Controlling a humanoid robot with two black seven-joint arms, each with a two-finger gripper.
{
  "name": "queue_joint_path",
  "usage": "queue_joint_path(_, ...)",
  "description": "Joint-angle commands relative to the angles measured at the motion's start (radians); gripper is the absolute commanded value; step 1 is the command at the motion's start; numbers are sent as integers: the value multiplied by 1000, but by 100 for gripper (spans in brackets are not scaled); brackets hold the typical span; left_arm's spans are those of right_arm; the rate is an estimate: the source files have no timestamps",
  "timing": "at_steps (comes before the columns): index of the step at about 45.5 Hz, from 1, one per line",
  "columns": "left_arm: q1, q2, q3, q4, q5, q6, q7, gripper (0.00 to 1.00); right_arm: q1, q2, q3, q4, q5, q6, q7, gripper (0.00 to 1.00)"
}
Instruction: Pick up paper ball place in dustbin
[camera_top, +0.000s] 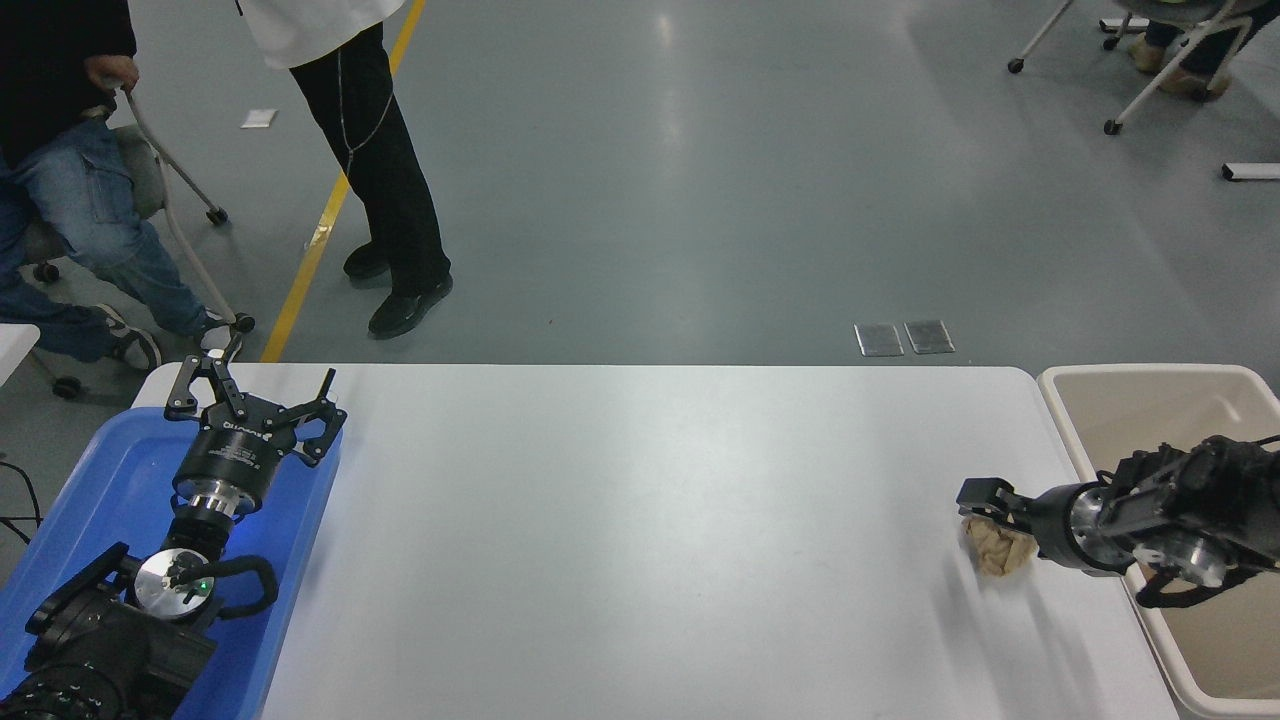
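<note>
I expect the paper ball (999, 547) to stay one crumpled wad that sticks out past the fingers when I lift it, because the creased folds (997, 557) are bunched together.
The tan-brown crumpled paper ball (993, 552) lies on the white table (640, 520) near its right edge. My right gripper (990, 525) reaches in low from the right and sits down on the ball, open. One black finger (978, 493) shows along the ball's far side; the other is hidden. The ball still rests on the table. The beige dustbin (1140, 373) stands just off the table's right end, with my right arm lying across its rim. My left gripper (255, 390) is open and empty, parked over the blue tray at the lower left.
The blue tray (100, 480) sits at the table's left end under the left arm. Beyond the far edge a person stands (385, 170) and another sits on a wheeled chair (70, 190). More wheeled chairs are at the top right.
</note>
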Motion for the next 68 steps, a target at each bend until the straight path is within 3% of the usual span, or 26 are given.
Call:
queue_joint_path(1,0,0,0,0,0,0,0,99,-62,53,1,-104,3,-19,-45,100)
queue_joint_path(5,0,0,0,0,0,0,0,99,-64,53,-4,-109,-8,-17,-46,100)
queue_joint_path(7,0,0,0,0,0,0,0,99,-64,57,-19,-109,-10,-17,-46,93)
queue_joint_path(9,0,0,0,0,0,0,0,99,-64,60,-41,-109,-10,-19,-46,74)
queue_joint_path(15,0,0,0,0,0,0,0,99,-51,69,-116,-109,-8,-16,-46,5)
queue_joint_path(16,0,0,0,0,0,0,0,99,-48,67,-125,-109,-8,-11,-46,0)
queue_joint_path(26,-1,0,0,0,0,0,0,99,18,27,-161,-82,-11,-1,-25,0)
queue_joint_path(34,0,0,0,0,0,0,0,99,84,23,-158,23,-54,-8,17,0)
queue_joint_path(44,-1,0,0,0,0,0,0,99,333,-23,-156,368,-190,-8,99,0)
queue_joint_path(55,-1,2,0,0,0,0,2,99,685,-63,-168,719,-312,2,144,0)
queue_joint_path(68,0,0,0,0,0,0,0,99,1028,-63,-216,808,-339,215,213,0)
